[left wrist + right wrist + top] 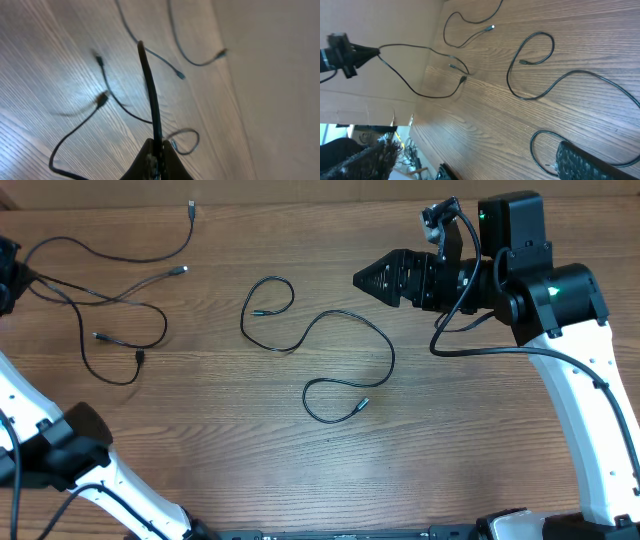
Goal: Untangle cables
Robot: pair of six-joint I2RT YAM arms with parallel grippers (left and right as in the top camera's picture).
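Note:
My left gripper should keep pulling the held cable toward the open wood nearer me [35,338] and let go there, because the held cable's plugs [139,357] are clear of the other cable.
Several thin black cables [120,300] lie loosely crossed at the table's left. My left gripper [8,280] is at the far left edge. In the left wrist view it [157,150] is shut on one black cable [150,85], which rises away from the jaws, with other strands and plugs [102,97] on the wood beyond. A separate cable [330,315] curves alone across the middle; it also shows in the right wrist view [524,62]. My right gripper [360,280] hovers right of it, turned on its side, open and empty [502,160].
The wooden table [480,440] runs under everything. The right arm's white link [590,430] crosses the right side and the left arm's link [60,450] the lower left corner. Clutter shows beyond the table's edge [370,155].

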